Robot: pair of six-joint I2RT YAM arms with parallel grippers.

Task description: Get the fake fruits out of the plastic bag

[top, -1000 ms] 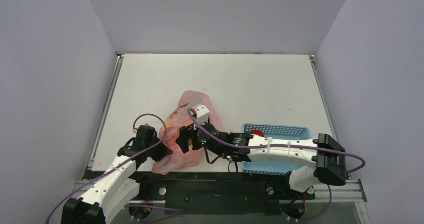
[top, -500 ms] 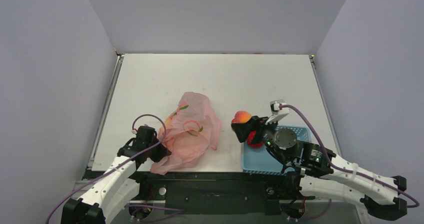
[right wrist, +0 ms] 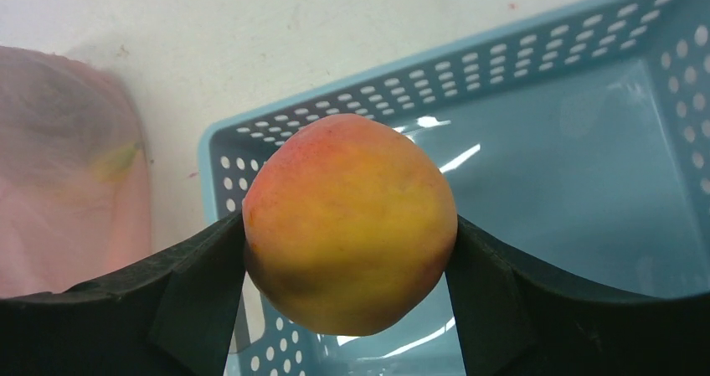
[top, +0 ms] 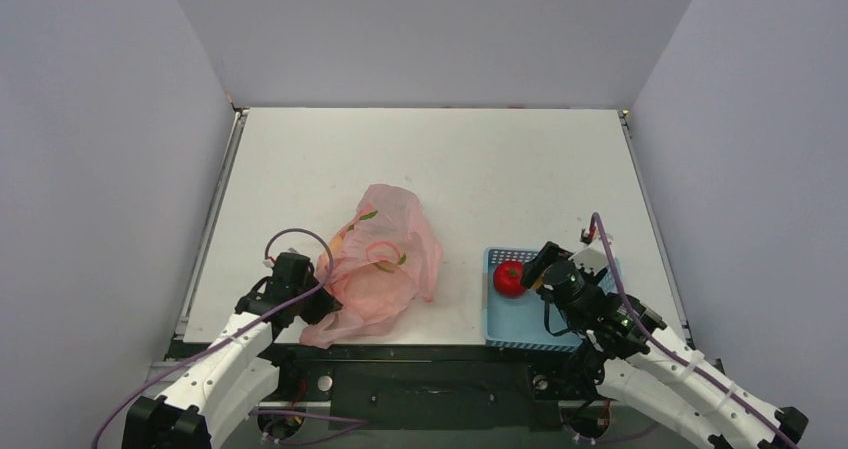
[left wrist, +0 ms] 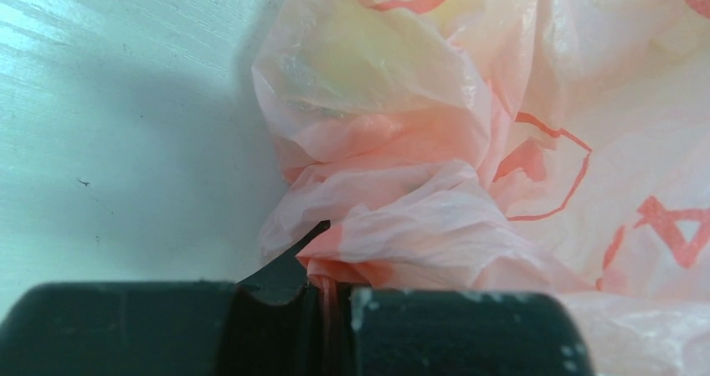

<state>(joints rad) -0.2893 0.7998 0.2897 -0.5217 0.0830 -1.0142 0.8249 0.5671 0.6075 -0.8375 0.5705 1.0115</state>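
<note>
The basket's bottom point(top: 512, 317) in front of the red tomato point(top: 508, 279) is clear, so the right gripper goes on lowering the peach there until it is close to the basket's bottom before it lets go.
The pink plastic bag point(top: 385, 254) lies crumpled on the table left of centre. My left gripper point(top: 318, 304) is shut on a bunched fold of the plastic bag point(left wrist: 469, 141) at its near left corner, with plastic pinched between the jaws point(left wrist: 331, 296). A yellowish shape point(left wrist: 377, 41) shows through the plastic. My right gripper point(top: 540, 264) is shut on the orange-pink peach point(right wrist: 350, 221) and holds it over the left end of the blue basket point(right wrist: 544, 167). The red tomato point(top: 509, 278) lies in the basket. The bananas and melon are hidden.
The blue perforated basket point(top: 492, 314) stands at the near right, just right of the bag. The table's side rails run along the left and right edges, with grey walls around them.
My right gripper came out of the bag with the peach, swung right and now holds it over the basket. The left gripper and bag have stayed put.
</note>
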